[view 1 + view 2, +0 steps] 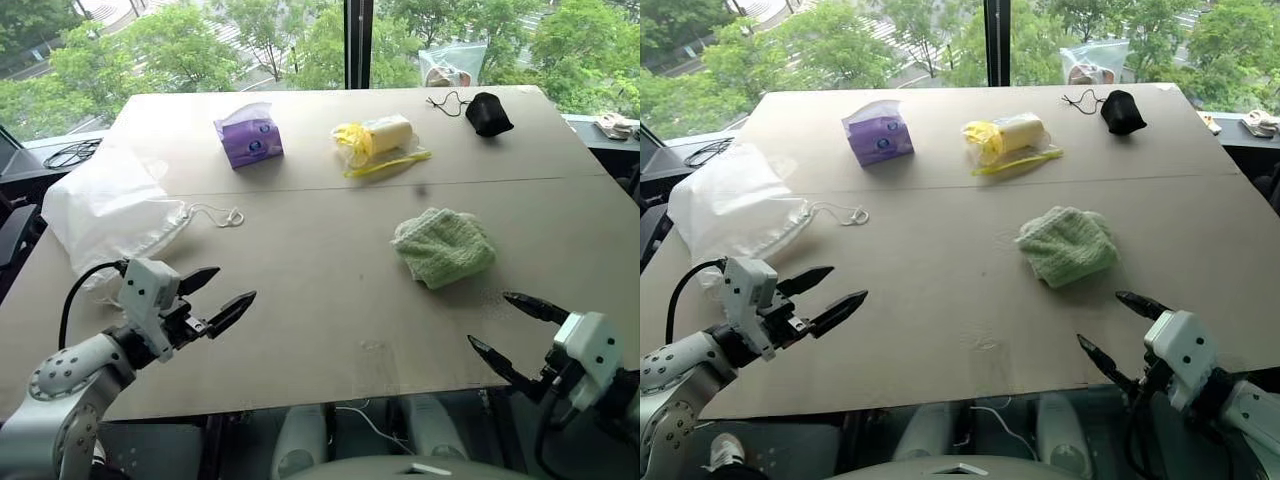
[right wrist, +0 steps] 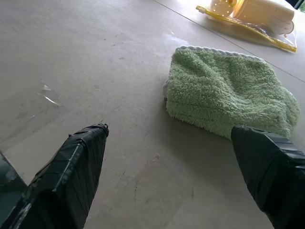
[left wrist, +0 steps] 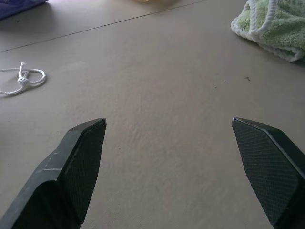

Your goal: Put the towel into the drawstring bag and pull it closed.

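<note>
The white drawstring bag is limp, and its cord loops trail toward the middle. Its opening will gape there when I raise the bag's near edge.
The pale green towel lies folded on the tan table, right of centre. At the table's left edge rests the white translucent drawstring bag, its cord loops trailing toward the middle. My left gripper hovers open over the near left part of the table, below the bag, nothing between its fingers. My right gripper hangs open at the near right edge, just short of the towel. The bag's cord and a corner of the towel appear in the left wrist view.
At the back of the table stand a purple tissue pack, a clear packet of yellow items and a small black pouch with a cord. Windows rise behind the table. Black cables lie off its left side.
</note>
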